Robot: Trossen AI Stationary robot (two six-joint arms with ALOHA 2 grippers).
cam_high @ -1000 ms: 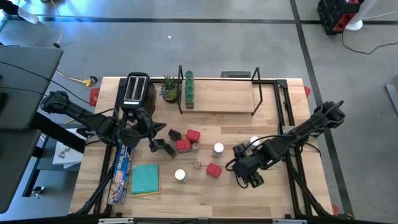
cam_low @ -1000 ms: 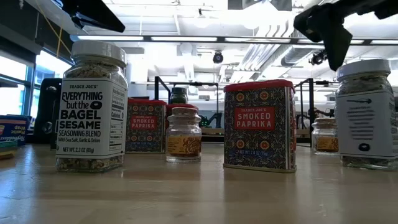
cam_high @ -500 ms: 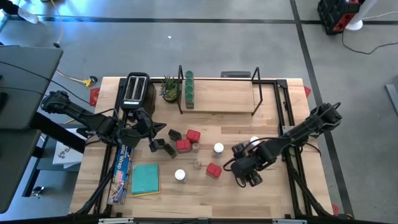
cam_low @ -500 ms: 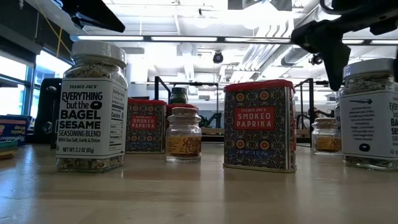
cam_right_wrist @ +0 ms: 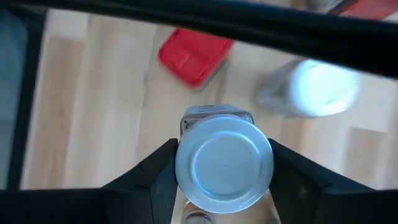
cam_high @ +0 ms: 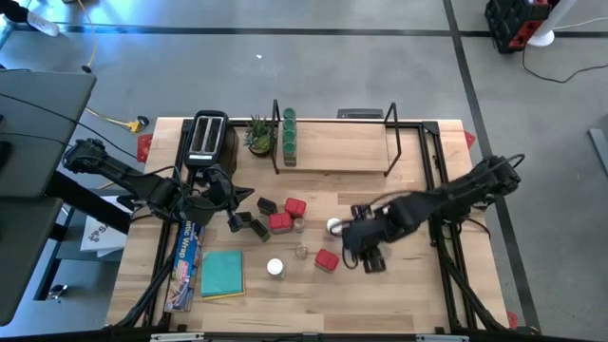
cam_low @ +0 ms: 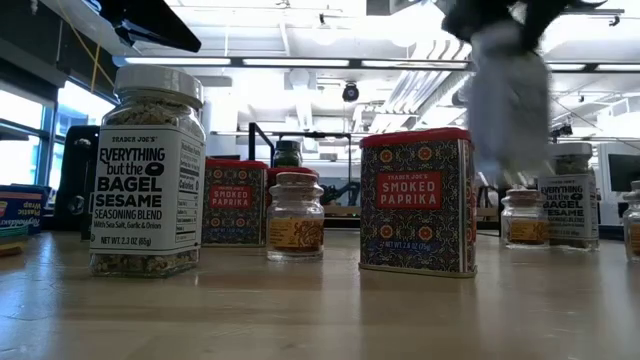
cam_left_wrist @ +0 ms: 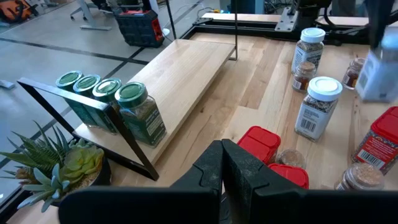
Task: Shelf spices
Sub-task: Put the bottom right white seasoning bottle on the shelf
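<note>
My right gripper should keep carrying the white-lidded jar (cam_low: 508,98) until it stands on the shelf (cam_high: 310,142) beside the green-lidded jars. The jar is hanging upright and that spot is free.
The light-wood shelf (cam_high: 332,157) stands at the table's far side, with several green-lidded jars (cam_left_wrist: 106,99) on its left end. Red tins (cam_high: 294,206), white-lidded jars (cam_high: 333,226) and tiny clear jars (cam_high: 302,251) stand on the table's middle. My right gripper (cam_high: 366,249) hangs over the table right of the nearest red tin (cam_high: 327,260), shut on a white-lidded jar (cam_right_wrist: 224,163), which is blurred in the low view (cam_low: 510,100). My left gripper (cam_left_wrist: 222,165) is shut and waits left of the red tins. My right gripper pinches the white-lidded jar between its two fingers (cam_right_wrist: 158,174), one on either side of the glass body (cam_right_wrist: 214,115) just below the lid. The fingers come from above, pointing down. The jar is lifted clear of the table and hangs roughly upright below them.
A black toaster (cam_high: 206,138) and a potted plant (cam_high: 258,138) stand left of the shelf. A teal pad (cam_high: 222,274) and a long box (cam_high: 185,256) lie near the near-left corner. Bare wood shows on the shelf's middle and right.
My right gripper has lifted the white-lidded jar from the table near the right side and carried it toward the table's left, up to the nearest red tin. The jar first turned where it stood, then rose clear. My left arm kept still.
</note>
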